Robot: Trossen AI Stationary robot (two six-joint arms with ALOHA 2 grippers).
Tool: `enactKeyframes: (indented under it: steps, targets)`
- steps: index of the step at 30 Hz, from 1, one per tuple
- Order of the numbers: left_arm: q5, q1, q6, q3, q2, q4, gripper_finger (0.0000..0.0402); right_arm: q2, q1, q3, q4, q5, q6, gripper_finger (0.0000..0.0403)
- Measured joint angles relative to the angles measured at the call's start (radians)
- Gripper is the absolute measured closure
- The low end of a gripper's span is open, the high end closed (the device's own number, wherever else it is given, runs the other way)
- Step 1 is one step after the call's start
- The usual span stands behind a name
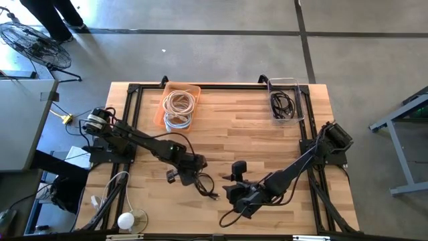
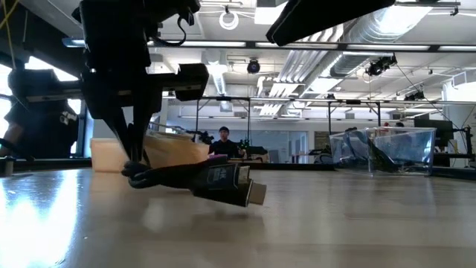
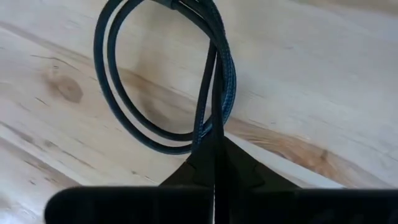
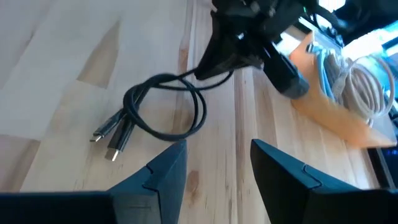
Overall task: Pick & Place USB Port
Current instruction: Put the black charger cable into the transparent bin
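My left gripper should raise the black USB cable (image 1: pixel 205 183) next until my right gripper closes near the plugs (image 2: pixel 229 186), because the plugs point free toward my open right gripper.
A black USB cable (image 4: pixel 165 106) hangs coiled in a loop from my left gripper, just above the wooden table, its two plugs (image 4: pixel 112 140) side by side at one end. In the low view one plug (image 2: pixel 238 186) points toward the right. My left gripper (image 1: pixel 194 175) comes down on the loop's end away from the plugs and is shut on it. My right gripper (image 4: pixel 217 165) stands open just short of the cable on its near right side, with nothing between its fingers. It shows in the high view as the right gripper (image 1: pixel 229 193). My left gripper pinches the cable's loop (image 3: pixel 216 115) between its two fingers, at the part farthest from the plugs (image 4: pixel 200 71). The fingers (image 2: pixel 134 152) slant steeply down from above and lie across the strands. The rest of the loop and the plugs hang just above the table.
An orange bin (image 1: pixel 194 89) with coiled white cables stands at the table's far left. A clear bin (image 1: pixel 301 100) with black cables stands at the far right. A white round thing (image 1: pixel 127 219) lies at the near left corner. Bare wood lies between the bins and the arms.
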State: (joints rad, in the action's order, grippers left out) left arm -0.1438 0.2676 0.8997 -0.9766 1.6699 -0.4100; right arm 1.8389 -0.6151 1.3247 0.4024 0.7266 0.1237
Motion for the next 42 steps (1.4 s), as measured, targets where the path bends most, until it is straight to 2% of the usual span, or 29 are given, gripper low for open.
enactKeyframes:
  steps: [5, 9, 13, 29, 36, 42]
  targets:
    - [0.002, 0.001, -0.017, -0.036, 0.000, -0.001, 0.0397, 0.000, -0.021, 0.000, -0.070, 0.012, -0.126, 0.0233]
    - [0.004, 0.001, -0.018, -0.078, 0.000, -0.002, 0.0396, 0.000, -0.055, 0.000, -0.130, 0.064, -0.231, 0.0233]
    - [0.052, 0.001, -0.018, -0.124, 0.000, -0.017, 0.0398, 0.000, -0.087, 0.000, -0.140, 0.085, -0.286, 0.0233]
    - [0.160, 0.001, -0.015, -0.377, 0.000, -0.216, 0.0399, 0.000, -0.114, 0.000, -0.121, 0.057, -0.279, 0.0233]
    - [0.162, 0.001, -0.015, -0.412, 0.000, -0.240, 0.0400, 0.000, -0.109, 0.000, -0.010, 0.140, -0.207, 0.0233]
    - [0.162, 0.001, -0.015, -0.412, 0.000, -0.240, 0.0400, 0.000, -0.081, 0.000, 0.003, 0.121, -0.202, 0.0233]
